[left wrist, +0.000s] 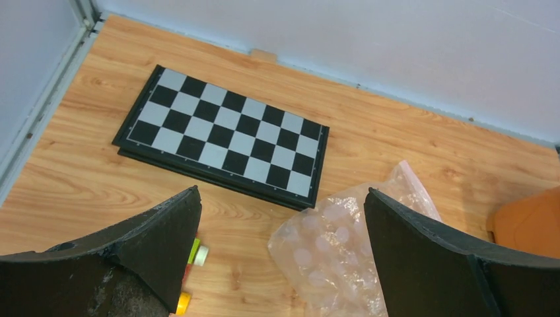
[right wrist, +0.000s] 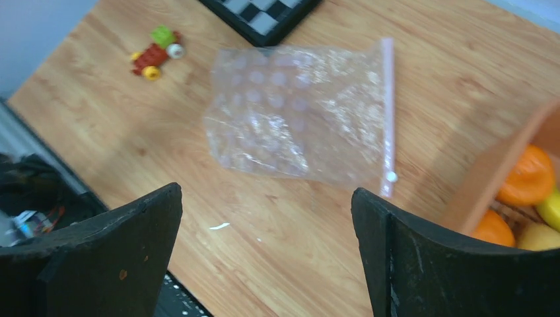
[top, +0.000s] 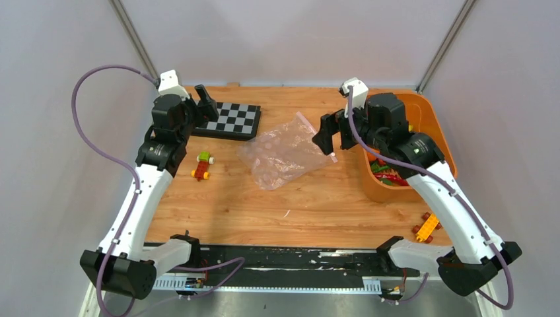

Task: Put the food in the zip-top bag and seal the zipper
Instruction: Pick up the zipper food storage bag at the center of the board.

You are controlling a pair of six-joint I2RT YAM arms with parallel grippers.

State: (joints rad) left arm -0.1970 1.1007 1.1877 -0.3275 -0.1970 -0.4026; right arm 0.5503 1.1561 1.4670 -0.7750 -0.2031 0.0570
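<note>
The bag's pink zipper is clear of the orange basket and crosswise to my right gripper's open fingers, so I carry on going down until they straddle it.
The clear dotted zip-top bag lies flat in the middle of the wooden table. Its pink zipper runs along the edge nearest the orange basket. The food sits in that basket; orange balls and yellow pieces show in the right wrist view. My left gripper hovers open over the checkerboard's near edge, left of the bag. High above the bag's zipper side, my right gripper hangs open. Neither holds anything.
A folded checkerboard lies at the back left. A small block toy sits left of the bag, another at the front right. The orange basket stands at the right.
</note>
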